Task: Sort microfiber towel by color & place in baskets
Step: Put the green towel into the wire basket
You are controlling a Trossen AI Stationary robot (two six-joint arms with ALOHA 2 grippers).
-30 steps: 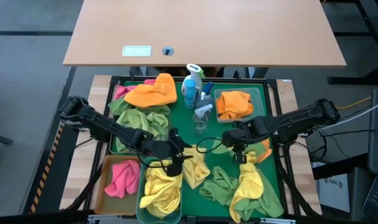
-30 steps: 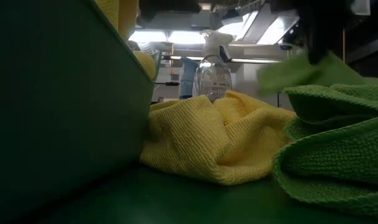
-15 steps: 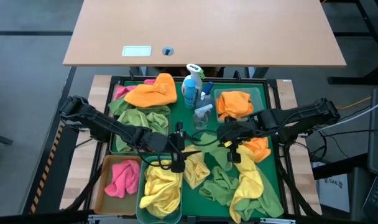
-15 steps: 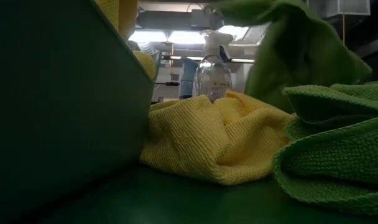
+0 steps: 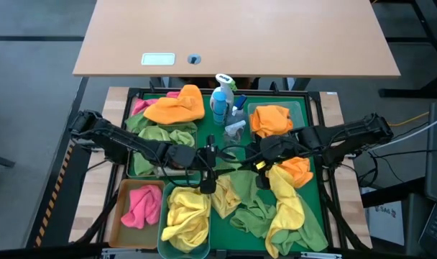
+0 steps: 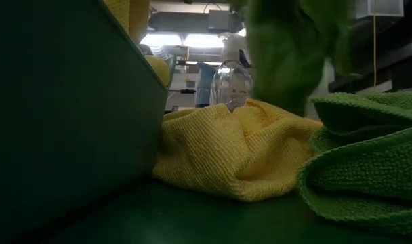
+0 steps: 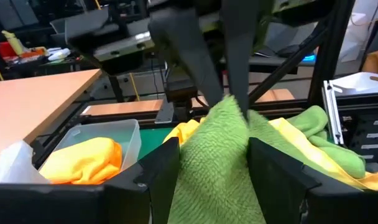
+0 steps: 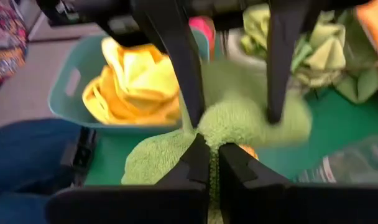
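I should use my left gripper to take the green towel (image 5: 241,183), because it is hanging from my right gripper, short of the wire-mesh basket. My left gripper should then put the towel in that basket (image 5: 178,134).
My right gripper (image 5: 257,167) is at the tray's middle, shut on a green towel (image 6: 287,47) that hangs above the loose pile. My left gripper (image 5: 211,171) faces it, open, with a finger (image 8: 176,56) on each side of the towel (image 7: 217,155); whether they touch it I cannot tell. Yellow towels fill the teal basket (image 5: 163,232). A pink towel lies in the amber basket (image 5: 118,208). The clear basket (image 5: 299,109) holds an orange towel. Green towels lie in the wire-mesh basket (image 5: 134,171) on the left. My right gripper pinches the green towel's bunched top (image 8: 223,124) between its two fingers (image 7: 235,56). The fingers come down at it from above on a slant from the table's right. The towel hangs below them in loose folds, lifted clear of the pile.
Loose yellow (image 5: 287,208) and green (image 5: 251,216) towels lie on the green tray's near half, and an orange one (image 5: 297,171) by the right arm. Two spray bottles (image 5: 222,97) (image 5: 233,133) stand at the tray's far middle. An orange towel (image 5: 177,106) tops the far-left heap.
My right gripper has lifted the green towel off the pile and carried it up and toward the table's left, to my left gripper. My left gripper has moved a little right and toward the far edge, and now has a finger on each side of the hanging towel.
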